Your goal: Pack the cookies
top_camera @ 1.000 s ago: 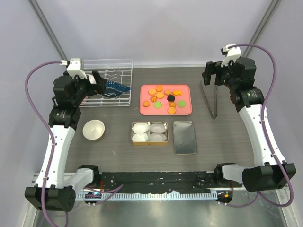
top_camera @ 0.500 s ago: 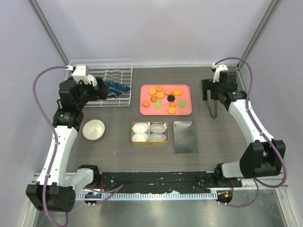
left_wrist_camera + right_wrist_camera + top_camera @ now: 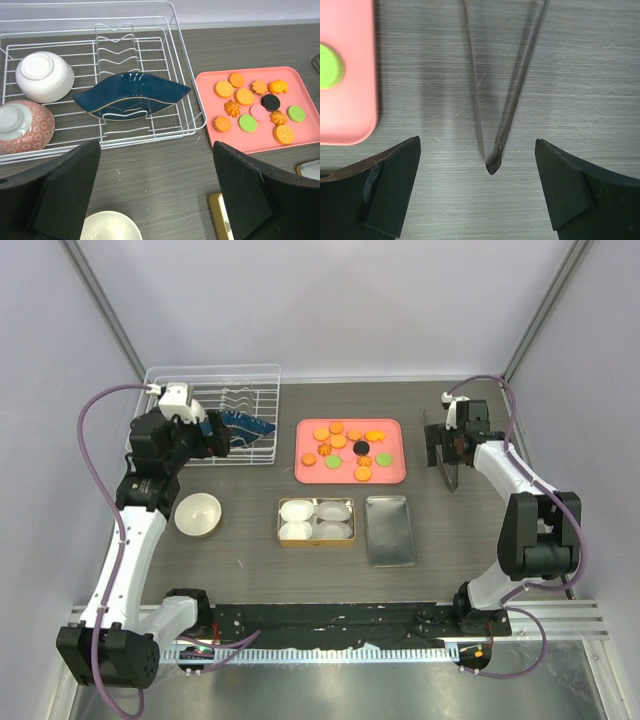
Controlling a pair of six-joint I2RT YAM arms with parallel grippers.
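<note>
My right gripper should carry on going down, as both arms of the metal tongs (image 3: pixel 512 112) run between its open fingers, until the fingers are on either side of them near the bend (image 3: pixel 493 164), and then close.
The cookies (image 3: pixel 350 448) lie loose on a pink tray (image 3: pixel 395 472) at the table's back middle: mostly orange, a few green, one black, one pale pink. They also show in the left wrist view (image 3: pixel 255 105) on the pink tray (image 3: pixel 207 107). A gold tin (image 3: pixel 316 542) with white paper cups (image 3: pixel 298 510) stands in front of the tray. My left gripper (image 3: pixel 215 435) is open and empty by the dish rack, also seen in its wrist view (image 3: pixel 155 200). My right gripper (image 3: pixel 437 445) is open, low over metal tongs (image 3: pixel 452 478); its wrist view (image 3: pixel 477 190) shows the tongs (image 3: pixel 520 90) between the fingers, untouched.
A white wire dish rack (image 3: pixel 255 375) at the back left holds two bowls and a blue plate (image 3: pixel 132 92). A cream bowl (image 3: pixel 198 514) sits left of the tin. The tin's lid (image 3: pixel 391 530) lies right of it. A green cookie (image 3: pixel 327 65) shows at the tray's corner.
My right gripper has come down and forward from above the table's back right to just over the tongs. My left gripper has dropped slightly beside the rack.
</note>
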